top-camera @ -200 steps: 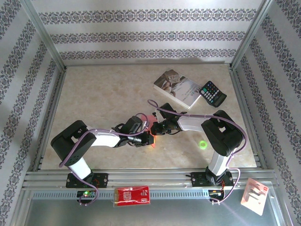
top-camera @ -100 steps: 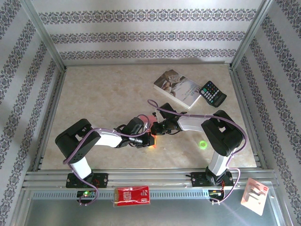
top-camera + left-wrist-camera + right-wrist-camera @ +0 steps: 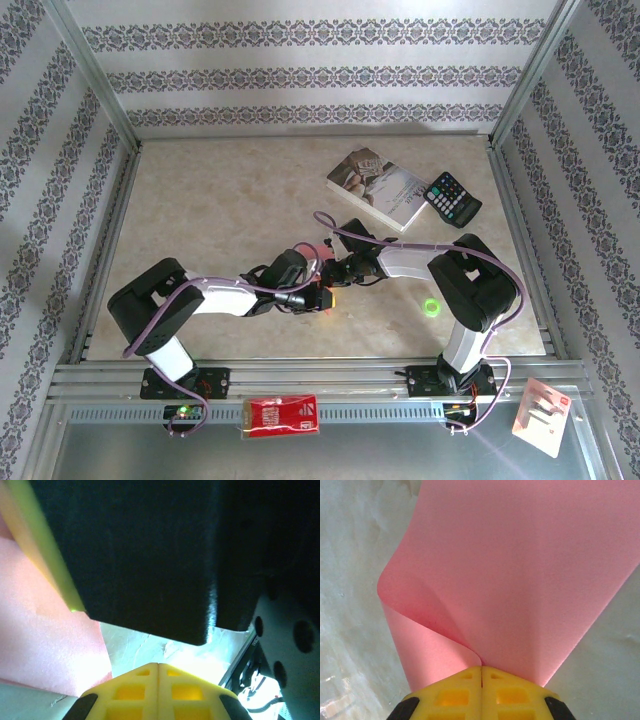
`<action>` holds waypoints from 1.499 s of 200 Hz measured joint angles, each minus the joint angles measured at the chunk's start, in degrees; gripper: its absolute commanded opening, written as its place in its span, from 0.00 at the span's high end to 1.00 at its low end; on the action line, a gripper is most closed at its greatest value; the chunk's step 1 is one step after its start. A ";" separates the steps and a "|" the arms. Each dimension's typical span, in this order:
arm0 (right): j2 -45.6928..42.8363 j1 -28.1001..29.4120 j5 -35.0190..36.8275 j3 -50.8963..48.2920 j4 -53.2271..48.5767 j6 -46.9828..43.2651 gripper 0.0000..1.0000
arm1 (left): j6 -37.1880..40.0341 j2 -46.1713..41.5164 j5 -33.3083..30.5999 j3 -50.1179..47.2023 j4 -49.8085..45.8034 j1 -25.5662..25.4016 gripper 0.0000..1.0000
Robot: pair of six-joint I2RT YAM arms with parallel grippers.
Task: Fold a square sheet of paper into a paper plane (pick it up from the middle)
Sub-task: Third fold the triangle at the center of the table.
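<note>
The robot's left gripper should back away towards the soft fold's curled edge [image 3: 387,588], because the right gripper's black body [image 3: 135,560] crowds it beside the pink paper.
The square sheet of paper [image 3: 520,570] is pink and rises in front of my right gripper [image 3: 481,669], which is shut on its lower tip. One side of the sheet curls over into a soft fold at the left. My left gripper [image 3: 158,665] is shut, with nothing showing between its yellow fingertips. The paper [image 3: 45,645] lies to its left, and a black part of the other arm hangs close above it. In the top view both grippers meet at mid-table, left gripper [image 3: 316,292] and right gripper [image 3: 336,272], with a bit of paper [image 3: 320,250] showing between them.
A paperback book [image 3: 378,187] and a black calculator [image 3: 452,199] lie at the back right. A small green roll of tape lies on the table by the right arm. A red packet [image 3: 283,415] rests on the front rail, and a white-pink packet [image 3: 540,412] lies at the far right.
The left arm's elbow shifted a little right and then back. Both grippers stay shut at the same spot in the middle of the table.
</note>
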 measured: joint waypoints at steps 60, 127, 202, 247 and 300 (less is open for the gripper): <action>0.00 0.00 0.00 0.00 -0.02 0.00 0.99 | 0.00 3.15 0.00 0.02 -0.63 0.00 0.98; 0.00 0.00 0.00 0.00 -0.02 0.00 0.99 | 1.07 -0.79 -1.07 0.59 -5.33 0.09 0.96; 0.00 0.00 0.00 0.00 -0.02 0.00 0.99 | 2.03 0.33 -2.23 0.72 -5.81 2.03 0.97; 0.00 0.00 0.00 -0.11 0.22 0.00 0.99 | 2.21 1.68 -1.70 0.92 -5.53 2.16 0.96; 0.00 0.00 -0.02 -0.22 0.48 0.00 0.99 | 2.40 -2.19 -2.97 0.81 -5.77 4.09 0.96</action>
